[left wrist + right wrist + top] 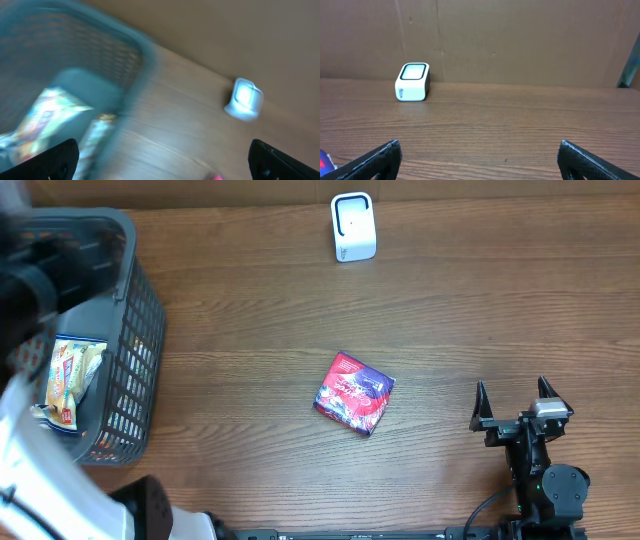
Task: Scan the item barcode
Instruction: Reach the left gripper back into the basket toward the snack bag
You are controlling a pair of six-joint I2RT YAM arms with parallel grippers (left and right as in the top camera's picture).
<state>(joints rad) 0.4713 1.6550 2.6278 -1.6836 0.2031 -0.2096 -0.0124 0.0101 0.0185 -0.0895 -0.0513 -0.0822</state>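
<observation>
My left gripper should keep reaching down until its fingers are on both sides of the wet wipes packet [68, 383], because the packet lies clear under the open top of the grey basket [98, 318].
A red and purple packet [355, 393] lies flat on the wooden table near the middle; a sliver of it shows in the right wrist view [324, 161]. The white barcode scanner [353, 227] stands at the table's far edge, also seen as the scanner [412, 82] and, blurred, the scanner [244, 99]. My left gripper [165, 167] is open and empty, and its view is smeared by motion beside the basket. My right gripper [515, 405] rests open at the front right, well right of the packet, with nothing between its fingers [375, 160].
A grey mesh basket [140, 310] stands at the left edge, holding a yellow and white packet [70, 375] of wet wipes. My left arm [40, 470] reaches over it, blurred. A brown cardboard wall [520, 40] backs the table.
</observation>
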